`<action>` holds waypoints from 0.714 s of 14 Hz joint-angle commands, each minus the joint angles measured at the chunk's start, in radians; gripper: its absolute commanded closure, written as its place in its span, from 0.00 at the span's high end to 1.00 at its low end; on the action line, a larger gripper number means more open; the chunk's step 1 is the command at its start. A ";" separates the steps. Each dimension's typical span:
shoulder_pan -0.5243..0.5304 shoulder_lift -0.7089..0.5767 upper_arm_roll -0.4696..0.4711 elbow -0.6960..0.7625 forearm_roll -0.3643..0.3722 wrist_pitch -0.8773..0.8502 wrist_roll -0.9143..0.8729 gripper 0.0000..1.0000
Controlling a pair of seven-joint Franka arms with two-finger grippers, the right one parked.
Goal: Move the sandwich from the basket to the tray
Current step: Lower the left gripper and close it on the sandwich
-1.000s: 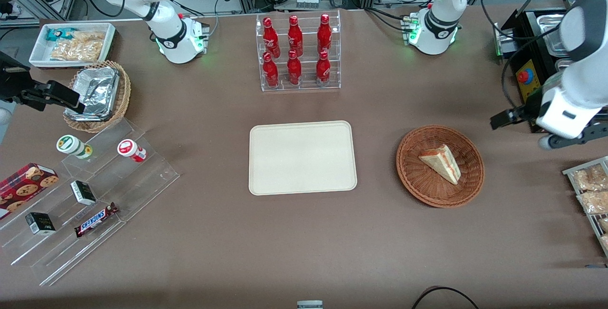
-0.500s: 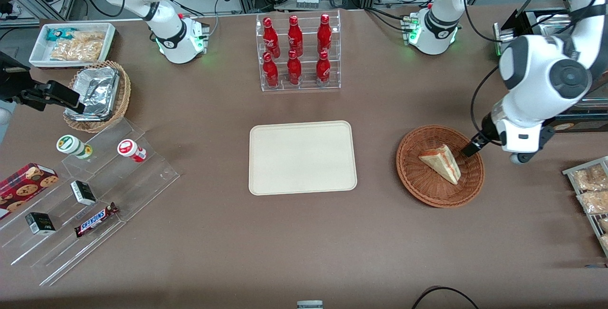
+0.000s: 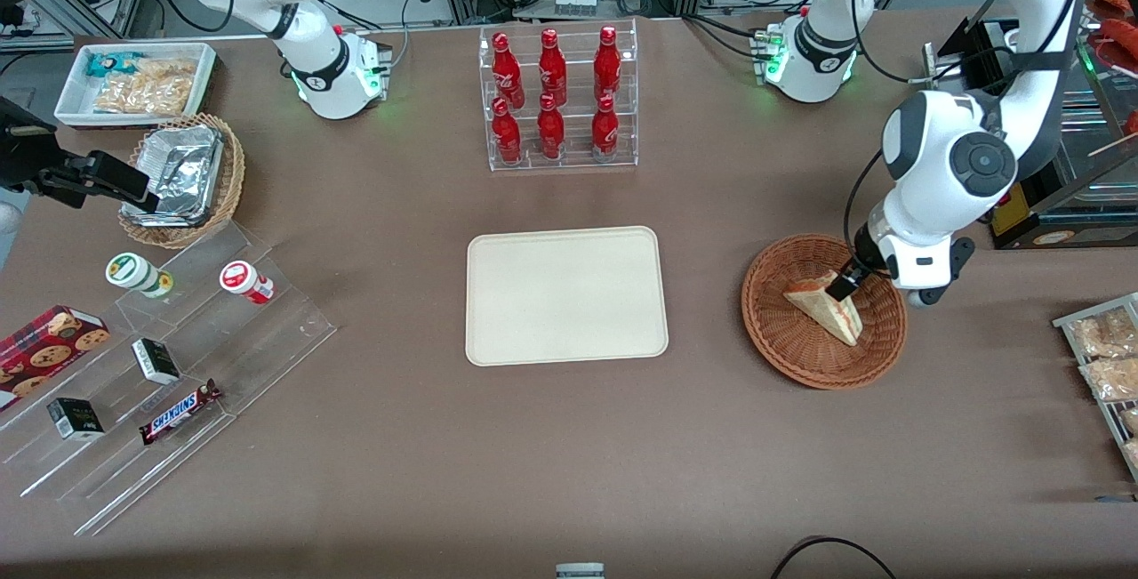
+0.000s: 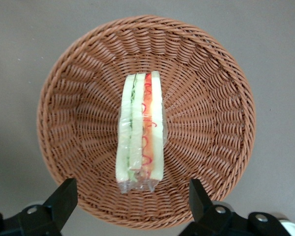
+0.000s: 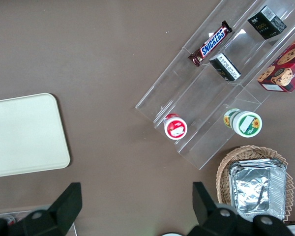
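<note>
My gripper will squeeze the sandwich (image 4: 141, 128) narrow at the gripped end, but the sandwich will stay together when I lift it, because clear wrap (image 4: 138, 185) is snug around the layered bread and filling.
The sandwich (image 3: 834, 312), a pale triangular wedge in clear wrap with red and green filling, lies in the round reddish-brown wicker basket (image 3: 782, 339) toward the working arm's end of the table. My left gripper (image 3: 841, 286) hangs open just above the basket, over the sandwich's thick end. In the left wrist view the sandwich (image 4: 141, 130) stands on edge in the middle of the basket (image 4: 211, 98). The gripper (image 4: 131, 199) has its black fingers (image 4: 64, 196) spread wide, one on each side of the sandwich's end, touching nothing. The cream tray (image 3: 565, 294) lies bare at the table's middle, beside the basket.
A clear rack of red bottles (image 3: 557, 99) stands farther from the camera than the tray. Bagged snacks on a rack (image 3: 1102, 357) sit at the working arm's end. A stepped acrylic shelf (image 3: 160, 357), a foil-filled tan basket (image 3: 182, 174) and a white bin (image 3: 133, 81) lie toward the parked arm's end.
The left arm has swung in from the table's end and come down over the basket, bringing the open gripper above the sandwich. The sandwich and basket have not moved.
</note>
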 commanded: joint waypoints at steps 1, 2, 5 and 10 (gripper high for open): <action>-0.003 0.040 -0.005 -0.002 -0.005 0.059 -0.047 1.00; -0.003 0.042 -0.005 -0.003 -0.005 0.059 -0.047 1.00; -0.002 0.071 -0.005 -0.003 -0.005 0.082 -0.047 1.00; 0.000 0.125 -0.002 -0.003 -0.001 0.098 -0.044 1.00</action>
